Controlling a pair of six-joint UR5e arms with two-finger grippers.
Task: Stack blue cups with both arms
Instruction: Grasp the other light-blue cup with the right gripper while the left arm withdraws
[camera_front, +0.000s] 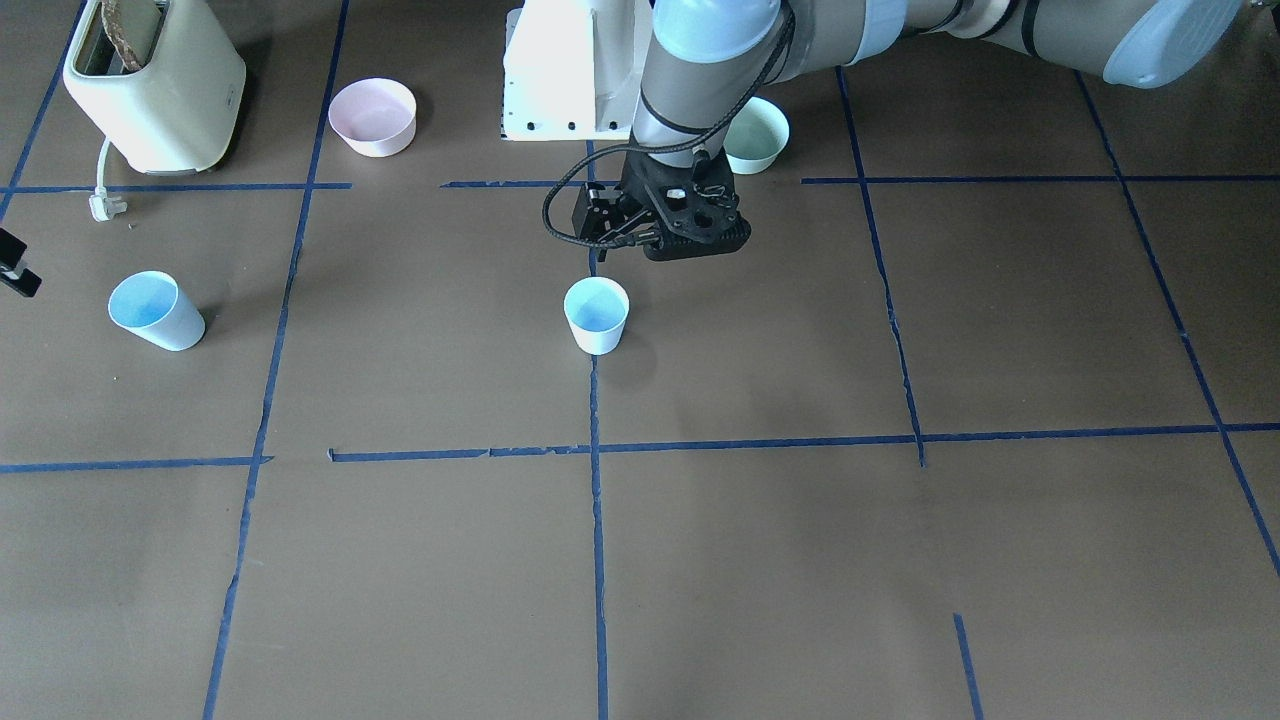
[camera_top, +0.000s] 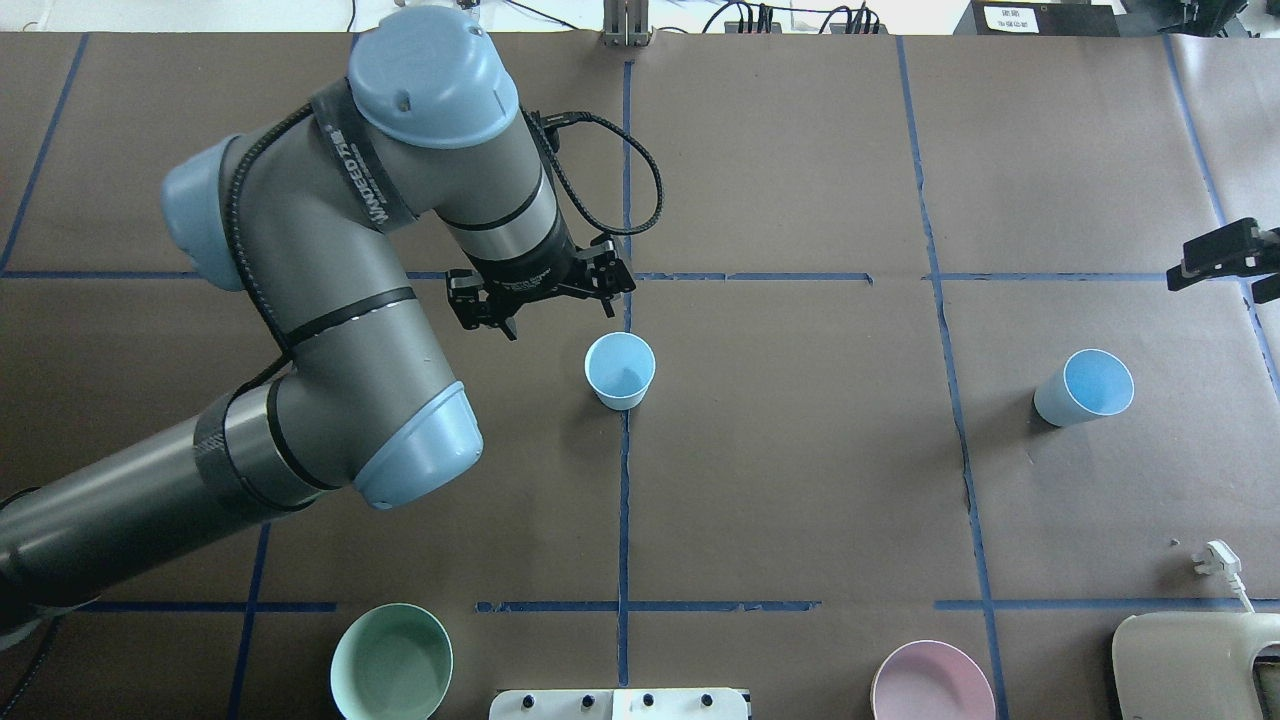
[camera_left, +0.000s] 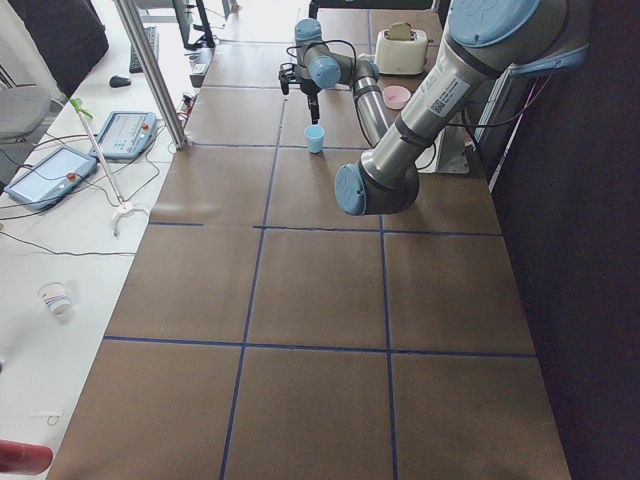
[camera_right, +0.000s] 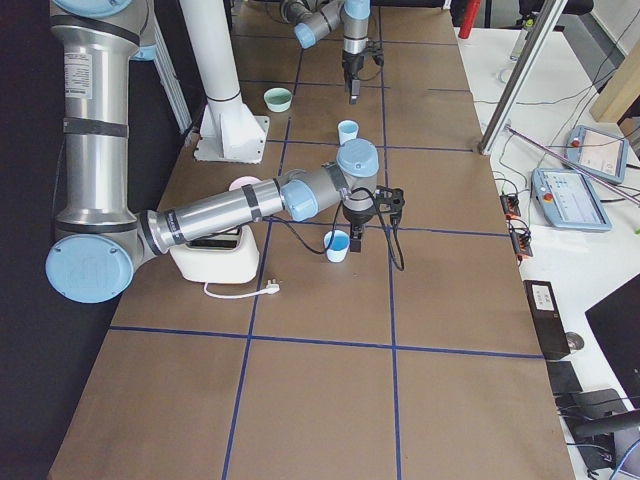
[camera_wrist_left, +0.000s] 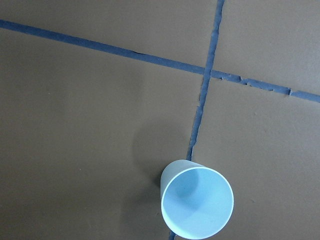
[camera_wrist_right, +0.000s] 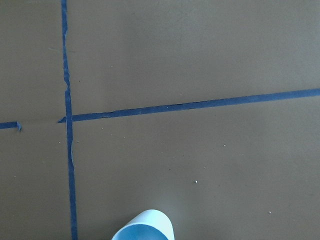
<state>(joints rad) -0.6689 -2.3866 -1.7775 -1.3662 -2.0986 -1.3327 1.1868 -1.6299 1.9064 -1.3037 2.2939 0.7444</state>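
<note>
The middle blue cup tapers below its wide, empty opening, so the other blue cup will sink almost fully inside when I lower it.
One blue cup stands upright at the table's middle on a blue tape line; it also shows in the overhead view and the left wrist view. My left gripper hangs above the table just beside it, towards the robot's left, holding nothing; its fingers are open. The second blue cup stands upright at the robot's right. My right gripper shows only as black parts at the view's edge, a little beyond that cup. The cup's rim shows in the right wrist view.
A cream toaster with its loose plug stands near the robot's right. A pink bowl and a mint-green bowl flank the white pedestal. Blue tape lines grid the brown table.
</note>
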